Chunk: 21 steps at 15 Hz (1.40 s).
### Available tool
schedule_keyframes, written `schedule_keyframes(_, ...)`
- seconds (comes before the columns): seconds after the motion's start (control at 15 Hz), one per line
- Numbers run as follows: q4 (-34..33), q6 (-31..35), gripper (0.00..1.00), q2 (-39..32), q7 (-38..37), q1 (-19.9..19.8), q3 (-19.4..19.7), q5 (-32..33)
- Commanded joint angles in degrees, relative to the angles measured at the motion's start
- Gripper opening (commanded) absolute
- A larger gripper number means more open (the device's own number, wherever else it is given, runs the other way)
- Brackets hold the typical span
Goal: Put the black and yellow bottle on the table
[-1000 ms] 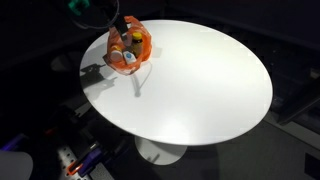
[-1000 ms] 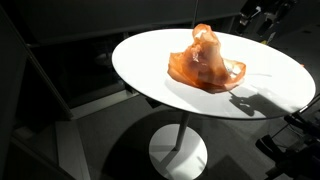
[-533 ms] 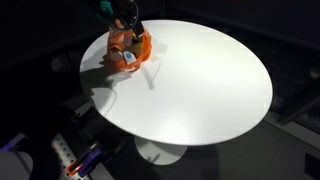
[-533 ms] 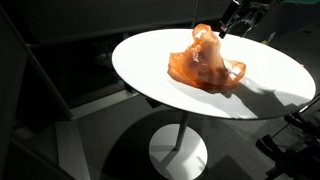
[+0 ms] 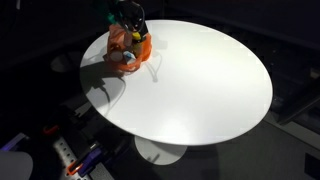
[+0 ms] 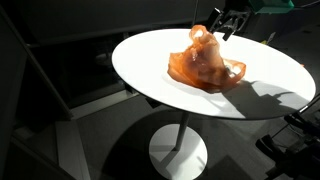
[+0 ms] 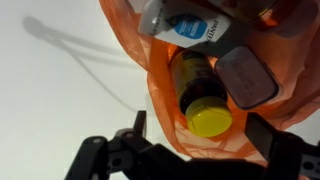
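I expect the black and yellow bottle (image 7: 196, 82) to slide out and leave the bag behind when I lift it, because the bag hangs open around the yellow cap (image 7: 209, 117).
The black and yellow bottle (image 7: 198, 95) lies inside the orange plastic bag (image 7: 165, 100), its yellow cap pointing toward my gripper. In the wrist view my gripper (image 7: 203, 135) is open, with its fingers on either side of the cap and just short of it, the bag's edge between them. In both exterior views the gripper (image 5: 128, 17) (image 6: 228, 20) hangs directly over the bag (image 5: 130, 47) (image 6: 205, 62), which rests near the rim of the round white table (image 5: 200, 80) (image 6: 150, 55). The bottle can be made out in one of the exterior views.
A white container with a blue label (image 7: 195, 22) and a dark grey cap (image 7: 246, 78) lie in the bag beside the bottle. The arm casts a shadow on the tabletop (image 7: 60, 90). Dark floor and equipment surround the table.
The gripper has come down from beside and above the bag until it sits right over the bag's opening. The bag and table have not moved.
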State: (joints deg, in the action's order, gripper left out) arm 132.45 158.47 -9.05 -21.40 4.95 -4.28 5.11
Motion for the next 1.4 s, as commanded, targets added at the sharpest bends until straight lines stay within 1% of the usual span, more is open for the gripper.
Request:
schedule_keyframes(0.0,-2.9,0.6,0.93,-2.4,-1.3,2.1,1.6,0.8)
schedule_keyframes(0.07,-3.3,0.5,0.75,-2.7,-1.2,2.5,1.8,0.8)
schedule_keyframes(0.33,-4.1,-0.2,0.40,-3.1,-1.6,3.5,3.0,0.9)
schedule_keyframes(0.4,-4.3,-0.4,0.34,-3.0,-1.5,3.6,3.2,0.8)
schedule_keyframes(0.47,-4.3,-0.9,0.25,-2.6,-1.6,3.7,3.3,0.7)
schedule_keyframes(0.53,-4.3,-1.4,0.20,-2.2,-1.5,3.7,3.4,0.3)
schedule_keyframes(0.93,-4.3,-6.2,0.20,3.0,0.2,2.2,2.6,-3.8)
schedule_keyframes(1.07,-4.4,-7.6,0.20,4.7,-1.1,1.7,3.4,-2.9)
schedule_keyframes(1.33,-4.3,-8.6,0.20,7.3,-3.7,-0.9,5.5,0.4)
